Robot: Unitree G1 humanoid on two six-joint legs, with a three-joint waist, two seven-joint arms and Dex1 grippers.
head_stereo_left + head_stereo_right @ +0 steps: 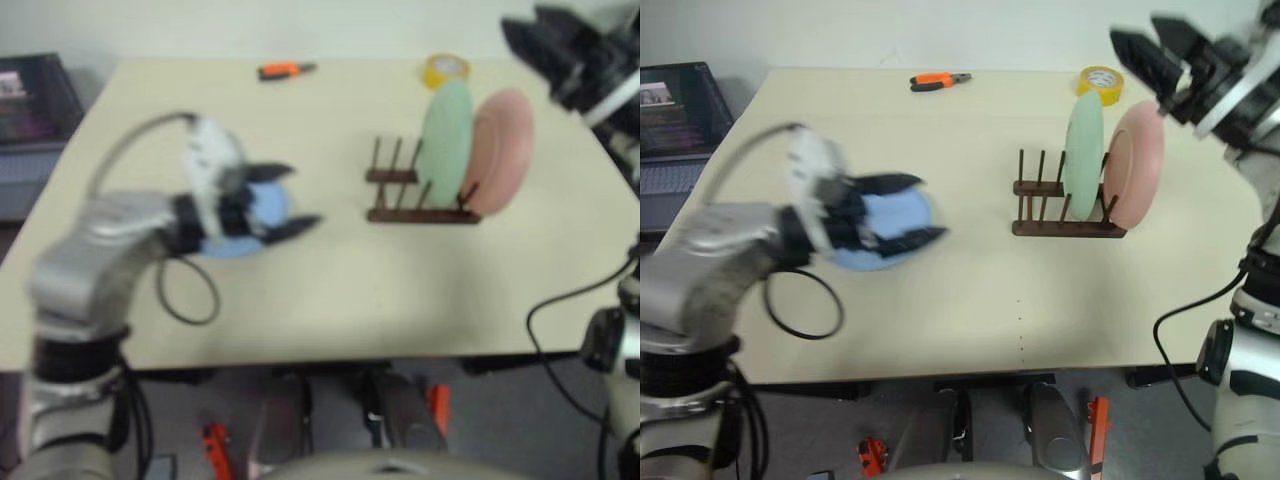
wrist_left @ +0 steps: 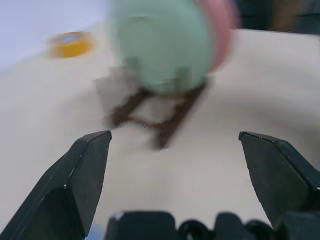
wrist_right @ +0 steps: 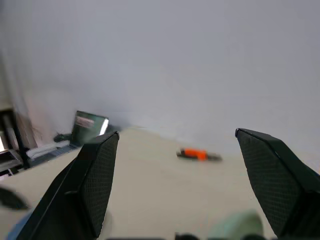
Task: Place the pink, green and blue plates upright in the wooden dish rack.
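Observation:
The blue plate [image 1: 902, 214] lies flat and far from the dish rack, so the robot's left gripper should lift the plate's rim [image 1: 845, 263] and pass the plate to the right gripper.
The wooden dish rack [image 1: 1052, 228] stands right of the table's centre. The green plate [image 1: 1084, 155] and the pink plate [image 1: 1137, 175] stand upright in it side by side, pink at the rack's right end. The blue plate [image 1: 895, 213] lies flat on the table to the left, partly hidden by my left gripper [image 1: 930, 208], which hovers over it, open and empty, facing the rack [image 2: 170, 120]. My right gripper [image 1: 1140, 35] is raised high, to the right of the pink plate, open and empty.
Orange pliers [image 1: 938, 80] and a yellow tape roll [image 1: 1100, 80] lie near the table's far edge. A black cable loop [image 1: 800, 300] hangs from my left arm over the tabletop. A laptop [image 1: 670, 120] sits beyond the table's left side.

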